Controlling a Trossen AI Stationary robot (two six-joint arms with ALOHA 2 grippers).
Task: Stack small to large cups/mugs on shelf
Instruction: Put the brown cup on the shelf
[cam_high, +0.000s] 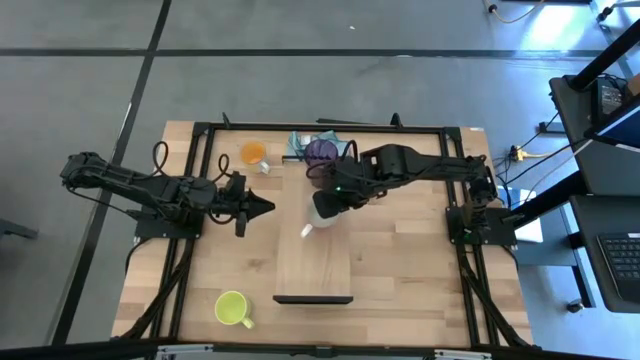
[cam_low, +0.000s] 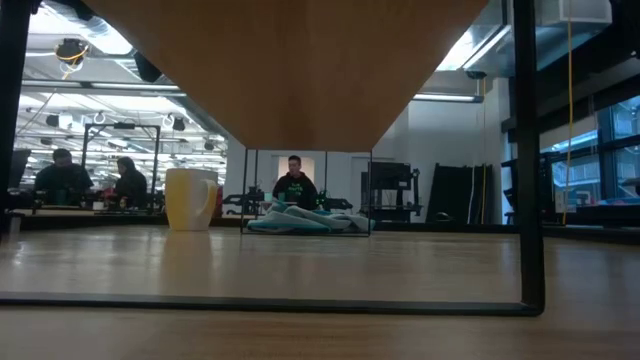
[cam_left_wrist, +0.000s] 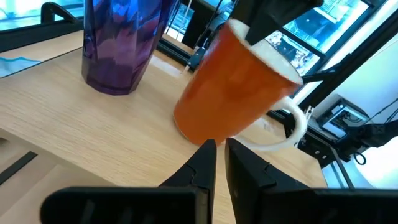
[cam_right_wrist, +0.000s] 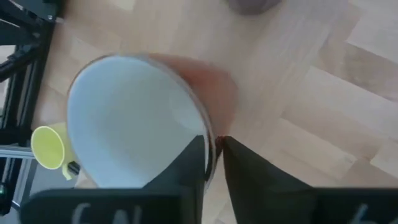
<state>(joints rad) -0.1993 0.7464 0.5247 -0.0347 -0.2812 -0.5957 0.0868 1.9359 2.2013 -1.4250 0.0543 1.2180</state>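
The red mug's base (cam_left_wrist: 189, 128) slants to the shelf, so my right gripper should stand the mug flat on the shelf (cam_left_wrist: 155, 134) beside the tumbler, then open off its rim.
A red mug (cam_left_wrist: 233, 90), white inside (cam_right_wrist: 134, 121), hangs tilted over the far part of the pale wooden shelf (cam_high: 315, 255), with my right gripper (cam_right_wrist: 212, 142) shut on it. The purple tumbler (cam_high: 322, 152) stands upright on the shelf's far end, just beyond the mug. On the table, an orange mug (cam_high: 254, 153) stands at the far left of the shelf and a yellow-green mug (cam_high: 233, 308) at its near left. My left gripper (cam_high: 270, 207) is slightly open, holds nothing, and points at the red mug from the left. My right gripper holds the red mug by its rim (cam_right_wrist: 210, 134), one finger inside the mug and one outside. The fingers come from above, slanting down. The mug is tilted, its white handle (cam_left_wrist: 298, 121) to one side. Whether its lower base edge (cam_left_wrist: 189, 130) touches the shelf, I cannot tell.
The shelf is a raised plank on a thin black frame (cam_low: 530, 200), with a dark strip (cam_high: 313, 298) at its near end. A teal object (cam_high: 298, 143) lies at the far edge beside the tumbler. People sit in the room beyond the table (cam_low: 295, 180).
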